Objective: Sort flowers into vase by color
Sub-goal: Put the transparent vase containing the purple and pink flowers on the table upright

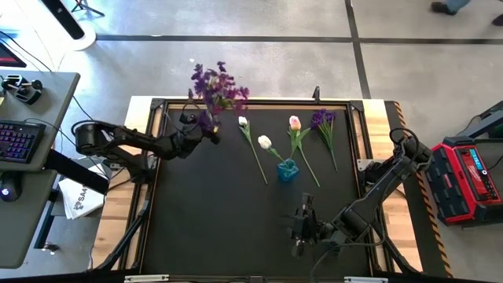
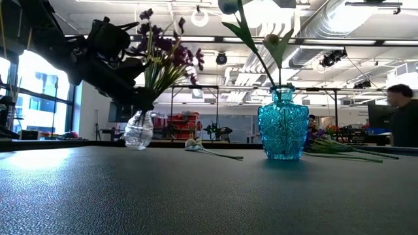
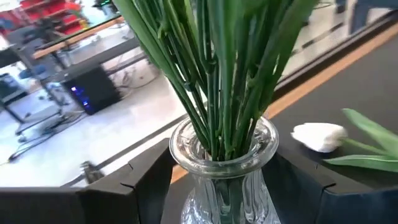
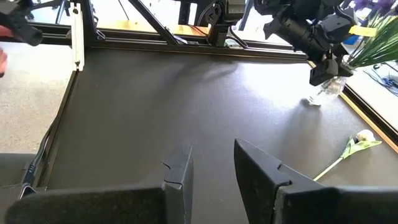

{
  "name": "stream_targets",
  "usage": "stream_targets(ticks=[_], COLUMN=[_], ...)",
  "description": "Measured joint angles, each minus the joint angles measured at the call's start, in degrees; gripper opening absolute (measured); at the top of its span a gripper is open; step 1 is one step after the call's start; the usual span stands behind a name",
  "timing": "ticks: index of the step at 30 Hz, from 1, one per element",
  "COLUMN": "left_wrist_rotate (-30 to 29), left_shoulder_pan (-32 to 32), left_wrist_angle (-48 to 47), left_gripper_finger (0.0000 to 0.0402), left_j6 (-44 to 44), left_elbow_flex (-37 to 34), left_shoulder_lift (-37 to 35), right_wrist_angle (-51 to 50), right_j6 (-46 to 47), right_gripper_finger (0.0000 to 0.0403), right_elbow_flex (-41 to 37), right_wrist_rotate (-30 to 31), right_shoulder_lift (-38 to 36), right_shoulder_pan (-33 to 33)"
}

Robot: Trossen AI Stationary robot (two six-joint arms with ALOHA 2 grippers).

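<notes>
Next, my left gripper tilts the clear vase upright and sets it flat before opening, as it leans in my grip with its base crooked to the mat.
A clear glass vase stands near the table's far left corner and holds several purple sprigs. My left gripper is closed on the vase's neck, with one finger on each side. A blue vase stands mid-table with one white tulip upright in it. Another white tulip, a pink tulip and a purple sprig lie flat on the mat. My right gripper is open near the table's near edge and touches nothing. My left gripper comes level from the table's left at the clear vase's neck, just under the rim, with its fingers on either side. They touch the glass. The vase is tilted, held by my left gripper.
The black mat has free room on its near left half. A raised frame rail runs round the table. A desk with a keyboard stands to the left and a red case to the right. A person is beyond the table.
</notes>
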Motion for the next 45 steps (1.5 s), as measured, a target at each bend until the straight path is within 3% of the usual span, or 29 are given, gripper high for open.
stream_targets(ticks=[5, 16, 25, 32, 45], left_wrist_rotate=[0.58, 11.44, 16.05, 22.56, 24.44], left_shoulder_pan=[3.41, 6.54, 6.94, 11.38, 11.9], left_wrist_angle=[1.5, 23.62, 27.94, 35.86, 38.52], left_gripper_finger=[0.022, 0.022, 0.022, 0.022, 0.0222], left_j6=[-1.5, -2.31, 0.4, 1.83, 3.96], left_elbow_flex=[-1.0, -10.73, -7.01, -5.11, -5.12], left_shoulder_lift=[0.0, 0.09, 2.7, 10.63, 18.27], right_wrist_angle=[0.0, 0.0, 0.0, -0.02, -0.02], right_j6=[0.02, -0.44, -0.87, -0.66, -0.59], right_gripper_finger=[0.0084, 0.0084, 0.0084, 0.0084, 0.0084], right_elbow_flex=[0.0, 0.0, 0.0, 0.0, 0.0], right_wrist_rotate=[0.0, -0.19, -0.28, -0.34, -1.14], right_shoulder_lift=[0.0, 0.0, 0.0, 0.0, -0.02], right_shoulder_pan=[0.02, 0.02, 0.02, 0.02, 0.02])
